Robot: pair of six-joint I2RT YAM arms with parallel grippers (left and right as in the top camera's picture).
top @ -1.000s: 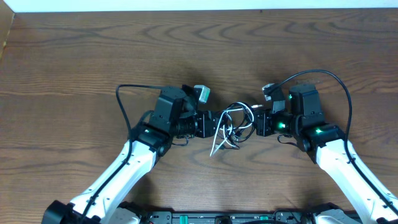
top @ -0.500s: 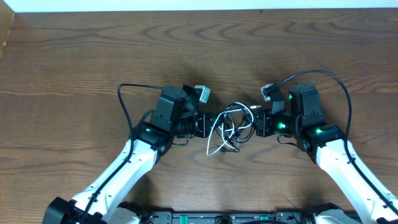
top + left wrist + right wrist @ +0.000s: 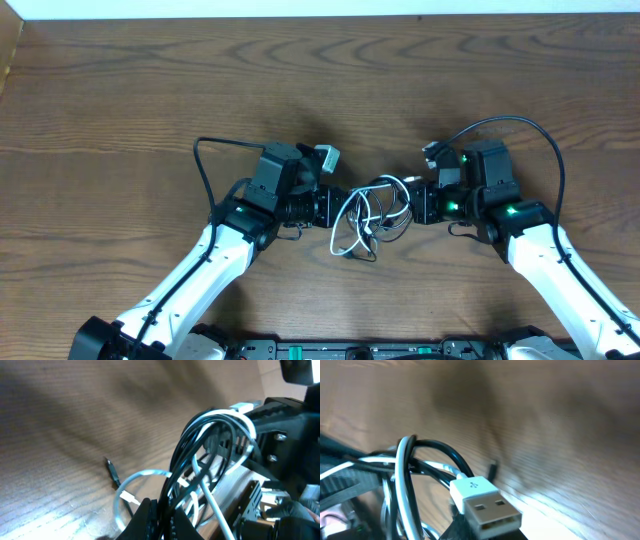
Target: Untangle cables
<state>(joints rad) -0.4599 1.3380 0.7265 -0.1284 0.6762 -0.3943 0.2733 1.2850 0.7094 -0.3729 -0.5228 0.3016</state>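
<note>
Black loops (image 3: 446, 451) lie across the white cable behind its USB plug, so my right gripper should move gently back toward my left gripper and grab the bunched loops there (image 3: 366, 203).
A tangle of a thin white cable (image 3: 346, 232) and a thin black cable (image 3: 384, 185) hangs between my two grippers at the table's middle. My left gripper (image 3: 336, 206) is shut on several black and white strands, seen close in the left wrist view (image 3: 163, 512). My right gripper (image 3: 414, 203) is shut at the white cable's USB plug (image 3: 485, 502), and black loops (image 3: 440, 452) cross beside it. A white loop droops to the table, and a small black plug (image 3: 112, 472) and a white plug (image 3: 128, 496) lie on the wood.
The wooden table (image 3: 120, 90) stretches around the arms. The thicker black arm cables arc out behind each wrist, left (image 3: 200, 160) and right (image 3: 548, 140). A white wall edge runs along the top.
Both grippers have shifted slightly toward me. The tangle has sagged, and the white loop has slid lower and spread out on the table.
</note>
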